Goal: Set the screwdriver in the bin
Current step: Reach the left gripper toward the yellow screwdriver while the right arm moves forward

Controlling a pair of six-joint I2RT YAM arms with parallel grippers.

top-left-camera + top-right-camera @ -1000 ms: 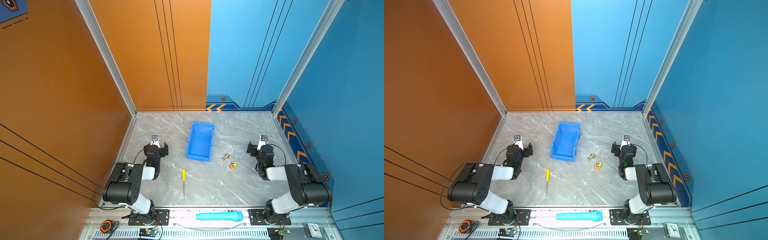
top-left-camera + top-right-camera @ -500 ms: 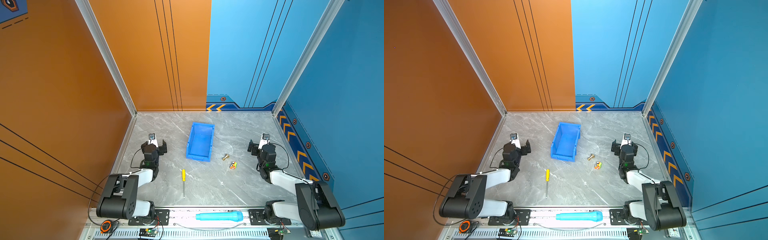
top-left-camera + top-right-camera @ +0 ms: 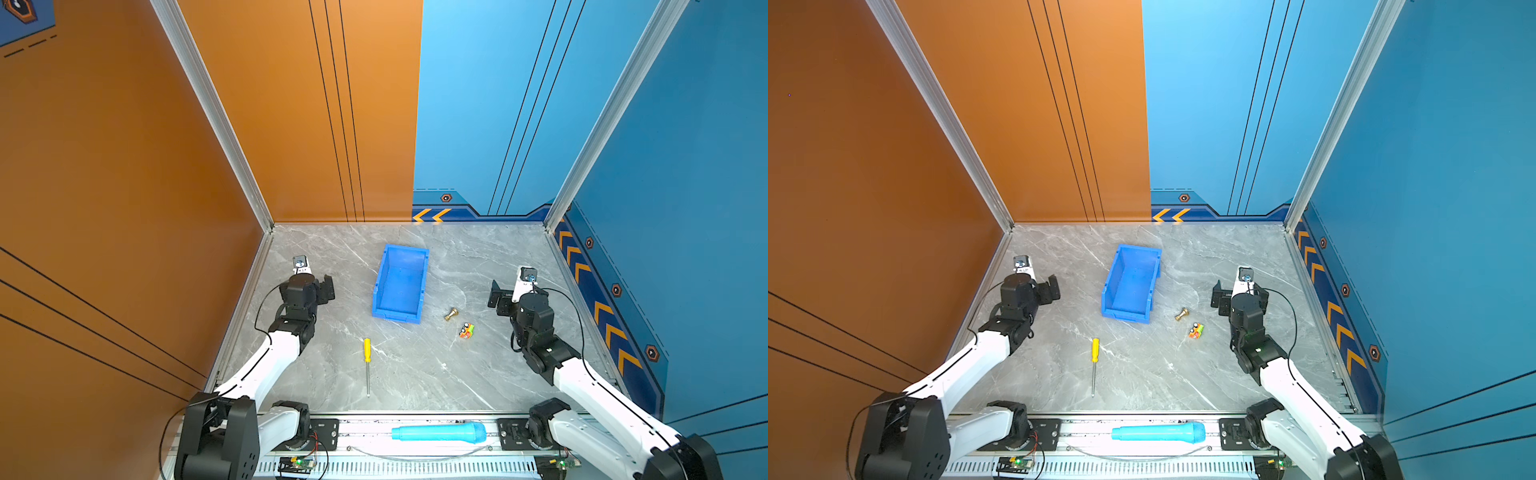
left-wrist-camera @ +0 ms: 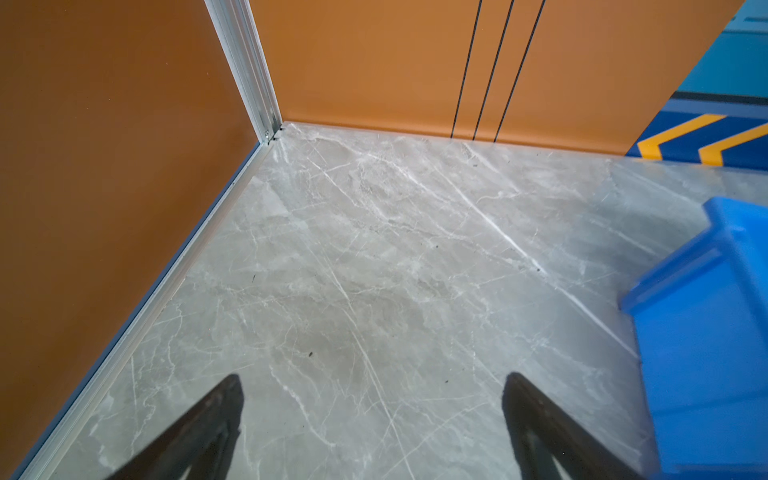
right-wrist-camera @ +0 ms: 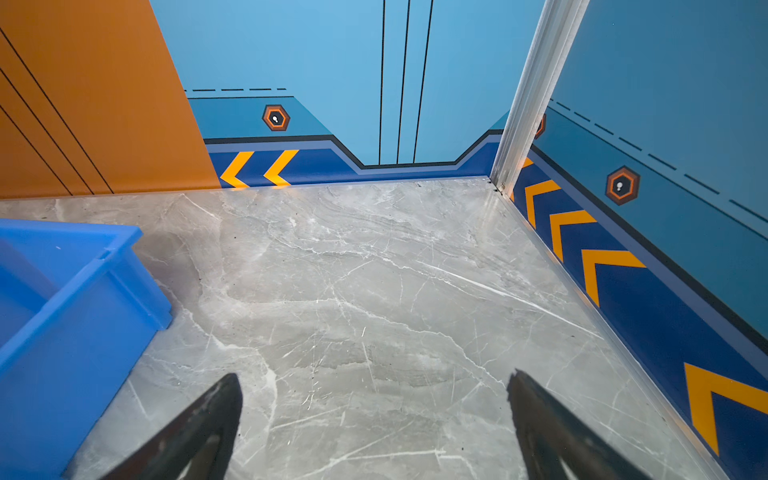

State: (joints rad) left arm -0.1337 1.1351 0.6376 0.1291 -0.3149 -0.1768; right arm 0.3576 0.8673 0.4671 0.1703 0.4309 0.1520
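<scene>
My left gripper should keep moving open toward that handle (image 3: 367,350) until its fingers close around it, as the screwdriver's yellow handle (image 3: 367,344) is clear of the blue bin.
The screwdriver (image 3: 367,363) (image 3: 1094,361), with a yellow handle and a thin silver shaft, lies flat on the marble table, handle towards the bin. The bright blue bin (image 3: 397,314) (image 3: 1125,314) stands open-topped just behind it, with nothing in it. My left gripper (image 3: 324,289) (image 3: 1049,291) hovers left of the bin, open and with nothing between its fingers; in the left wrist view the gripper (image 4: 372,380) is over bare marble, beside the bin (image 4: 706,340). My right gripper (image 3: 498,298) (image 3: 1219,298) is open to the right of the bin; the right wrist view shows this gripper (image 5: 374,378) holding nothing, near the bin (image 5: 62,332).
A small brass fitting (image 3: 451,313) and a small multicoloured piece (image 3: 466,331) lie between the bin and my right gripper. A light-blue cylinder (image 3: 438,432) rests on the front rail. Orange and blue walls close in the left, back and right sides.
Both arms have unfolded, their elbows rising and swinging out over the front rail. The grippers have stayed open and risen higher above the table. The screwdriver and the bin have not moved.
</scene>
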